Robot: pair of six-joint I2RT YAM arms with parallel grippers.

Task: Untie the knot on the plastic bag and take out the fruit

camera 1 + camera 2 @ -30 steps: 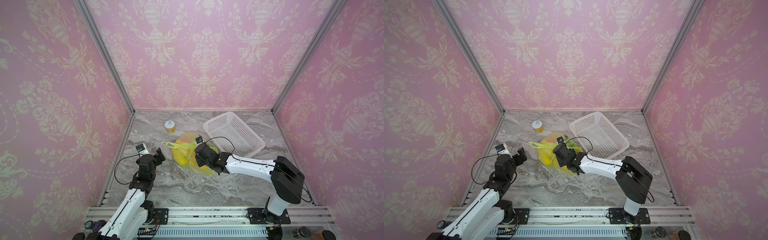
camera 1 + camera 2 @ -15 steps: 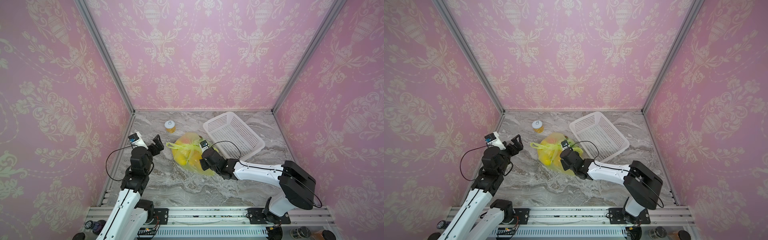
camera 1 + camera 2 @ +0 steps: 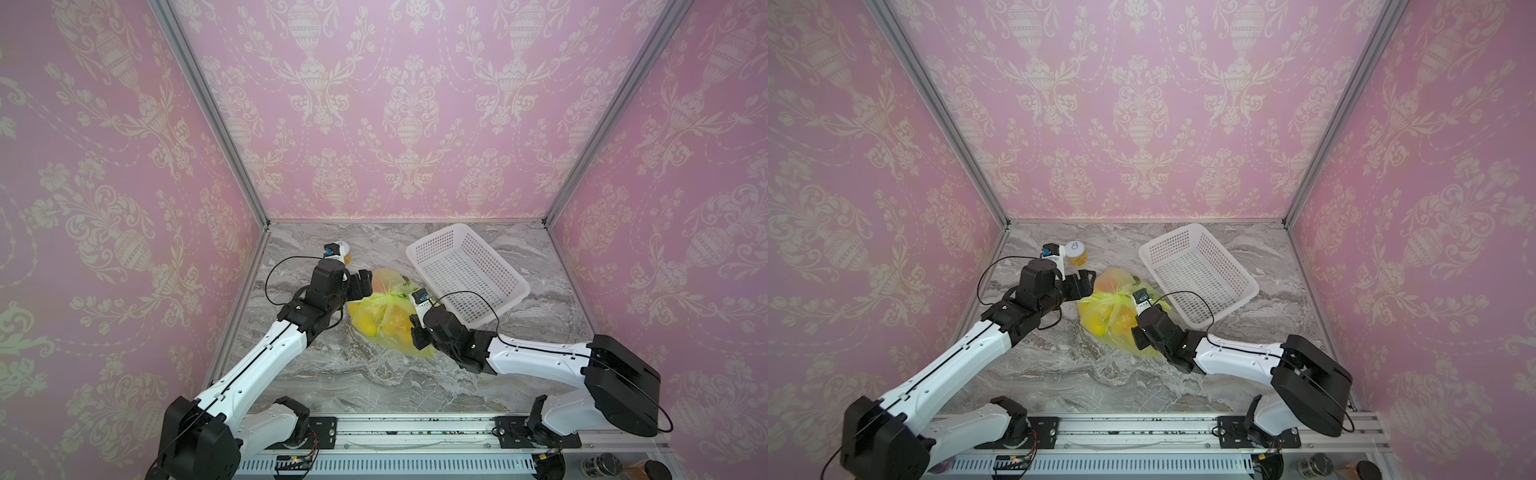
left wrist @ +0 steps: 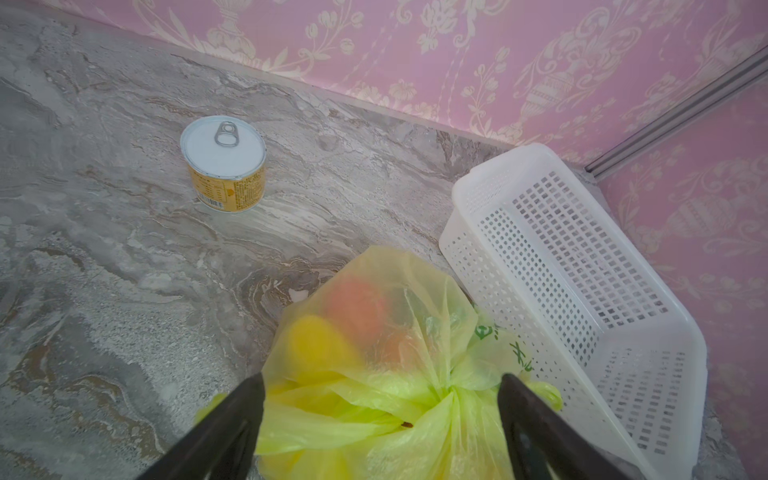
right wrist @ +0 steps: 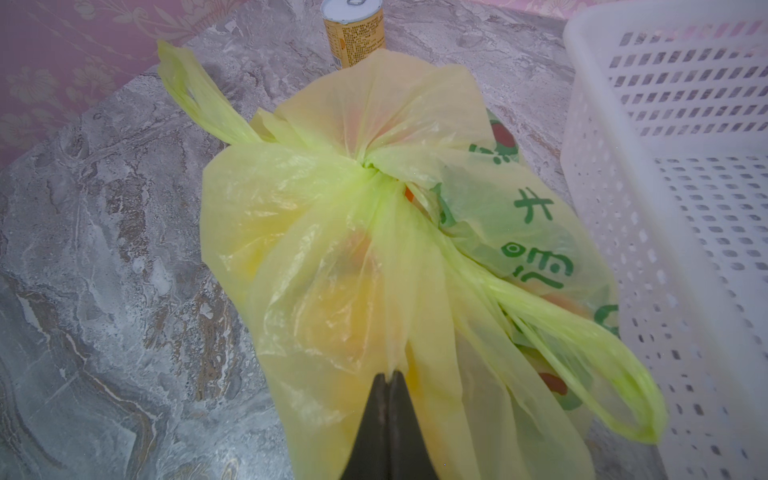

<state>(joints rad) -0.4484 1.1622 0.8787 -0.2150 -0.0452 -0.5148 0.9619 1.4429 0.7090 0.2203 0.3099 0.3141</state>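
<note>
I expect the yellow-green plastic bag (image 3: 389, 321) to open above the fruit when I pull, because the film is gathered in loose folds (image 4: 444, 392) around the knot.
The yellow-green plastic bag (image 3: 384, 318) (image 3: 1115, 320) lies mid-table, tied shut. Its knot (image 5: 370, 166) (image 4: 451, 392) sits on top, with handle loops (image 5: 615, 374) sticking out sideways. Fruit (image 4: 316, 340) shows through the film as yellow and orange blurs. My left gripper (image 4: 381, 380) (image 3: 362, 284) is open and hangs over the bag's far-left top, with the knot between its fingers (image 4: 515, 399). My right gripper (image 5: 390, 374) (image 3: 1138, 337) is shut on a pinch of the bag's film at its near side, and the film is drawn taut from the knot.
A white perforated basket (image 3: 469, 274) (image 4: 582, 291) stands tilted right of the bag, almost touching it. A gold can with a white pull-tab lid (image 4: 224, 166) (image 3: 1076, 252) stands behind the bag to the left. The side walls are close.
My left arm swung in from the left, and its open jaws now sit over the bag's top. My right gripper closed on the bag's film and drew back toward the front.
</note>
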